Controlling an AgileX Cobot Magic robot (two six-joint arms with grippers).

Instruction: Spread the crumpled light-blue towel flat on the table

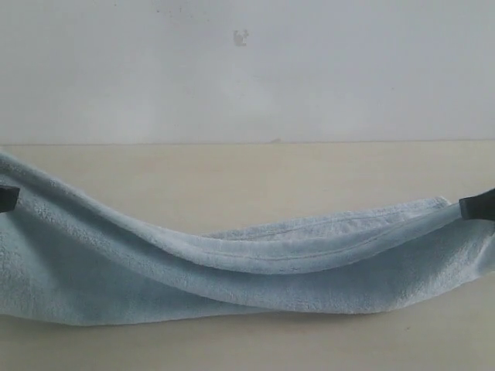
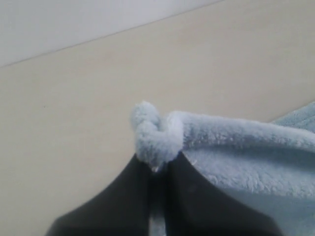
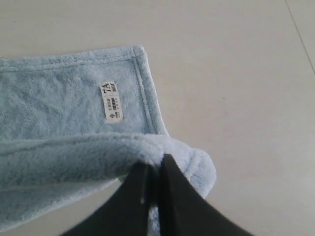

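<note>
The towel's far hem (image 1: 259, 230) runs at a slant toward me opposite the label, so I should put the towel's raised edge down first and then pull the hem straight with my left gripper.
The light-blue towel (image 1: 255, 267) hangs stretched between my two grippers, sagging in the middle down to the beige table (image 1: 247, 170). My left gripper (image 1: 6, 197) shows at the left edge of the exterior view, shut on one towel corner (image 2: 153, 137). At the right edge my right gripper (image 1: 478, 206) is shut on the opposite corner (image 3: 162, 152). In the right wrist view a lower layer of towel (image 3: 74, 103) lies flat with its hem and a small white label (image 3: 111, 102). The black fingers (image 2: 197, 196) pinch the fluffy cloth tightly.
A white wall (image 1: 247, 69) rises behind the table's far edge. Bare tabletop (image 3: 246, 98) lies beyond the towel's corner on the right and beside the left corner (image 2: 64, 113).
</note>
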